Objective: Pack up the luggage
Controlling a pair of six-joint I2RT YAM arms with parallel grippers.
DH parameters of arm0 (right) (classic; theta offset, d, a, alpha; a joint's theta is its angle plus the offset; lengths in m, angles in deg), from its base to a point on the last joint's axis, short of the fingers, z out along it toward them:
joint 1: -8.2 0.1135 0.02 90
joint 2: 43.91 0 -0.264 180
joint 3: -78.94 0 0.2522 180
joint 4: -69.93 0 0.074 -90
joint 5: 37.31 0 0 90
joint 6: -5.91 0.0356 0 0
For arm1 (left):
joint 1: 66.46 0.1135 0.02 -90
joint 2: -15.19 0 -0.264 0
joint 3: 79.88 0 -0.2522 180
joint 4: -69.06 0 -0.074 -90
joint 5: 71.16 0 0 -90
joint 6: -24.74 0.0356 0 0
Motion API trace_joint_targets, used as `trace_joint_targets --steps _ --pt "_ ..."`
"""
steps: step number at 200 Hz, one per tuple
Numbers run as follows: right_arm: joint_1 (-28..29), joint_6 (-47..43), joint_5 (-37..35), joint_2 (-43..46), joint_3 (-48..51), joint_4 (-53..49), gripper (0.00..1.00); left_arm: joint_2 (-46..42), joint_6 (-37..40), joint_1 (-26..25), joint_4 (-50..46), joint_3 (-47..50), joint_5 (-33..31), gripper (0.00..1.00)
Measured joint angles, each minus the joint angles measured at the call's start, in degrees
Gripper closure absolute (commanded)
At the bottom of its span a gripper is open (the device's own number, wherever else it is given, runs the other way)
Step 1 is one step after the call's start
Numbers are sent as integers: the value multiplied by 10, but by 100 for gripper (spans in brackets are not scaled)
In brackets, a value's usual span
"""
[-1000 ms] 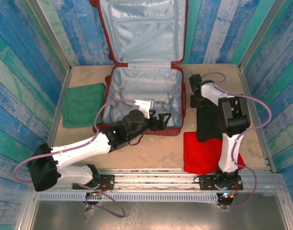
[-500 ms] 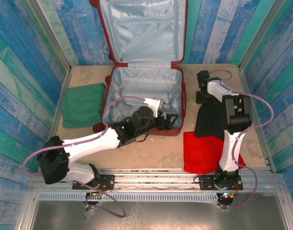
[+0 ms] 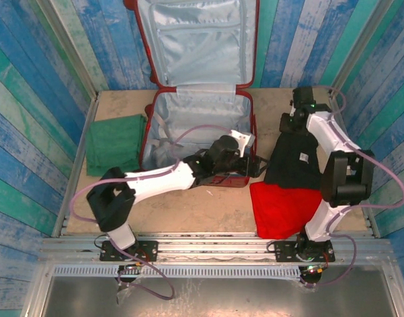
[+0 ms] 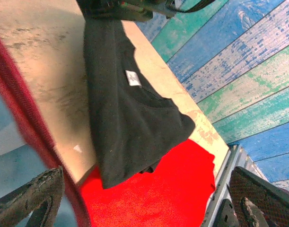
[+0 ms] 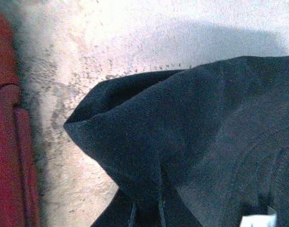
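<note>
My left gripper should keep moving toward the black cloth's near corner (image 3: pixel 270 178) until its open fingers are on either side of it, since my right gripper holds the black cloth's far edge (image 3: pixel 301 132).
The luggage (image 3: pixel 198 115) lies open on the table, its dark-red shell showing pale lining and its lid leaning on the back wall. A black cloth (image 3: pixel 294 162) lies to its right, partly over a folded red cloth (image 3: pixel 284 208). My right gripper (image 3: pixel 289 124) is shut on the black cloth's far edge, which bunches up around it (image 5: pixel 149 142). My left gripper (image 3: pixel 256 166) is open by the suitcase's front right corner. In the left wrist view its fingers (image 4: pixel 35 194) straddle the red cloth (image 4: pixel 177 189), the black cloth (image 4: pixel 130 118) and the suitcase rim (image 4: pixel 21 123).
A folded green cloth (image 3: pixel 116 142) lies left of the suitcase. Painted plank walls close in the table on three sides. A metal rail (image 3: pixel 215 241) runs along the near edge. Bare sandy tabletop (image 3: pixel 208 208) shows in front of the suitcase.
My left arm has swung right along the suitcase's front to its right corner. My right gripper has shut on the black cloth and lifted its far edge.
</note>
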Motion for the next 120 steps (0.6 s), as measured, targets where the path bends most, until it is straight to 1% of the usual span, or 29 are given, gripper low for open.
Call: trace_joint_targets --steps 25,51,97,120 --pt "-1 -3 20 15 15 2 100 73 5 0 -12 -69 24 7" --pt "-3 -7 34 23 27 0 100 143 16 0 -50 -150 22 7" --pt "-19 -12 52 62 33 -8 100 217 61 0 -143 -280 -14 7" --pt "-34 -12 68 79 33 -17 99 239 80 0 -178 -320 -37 7"
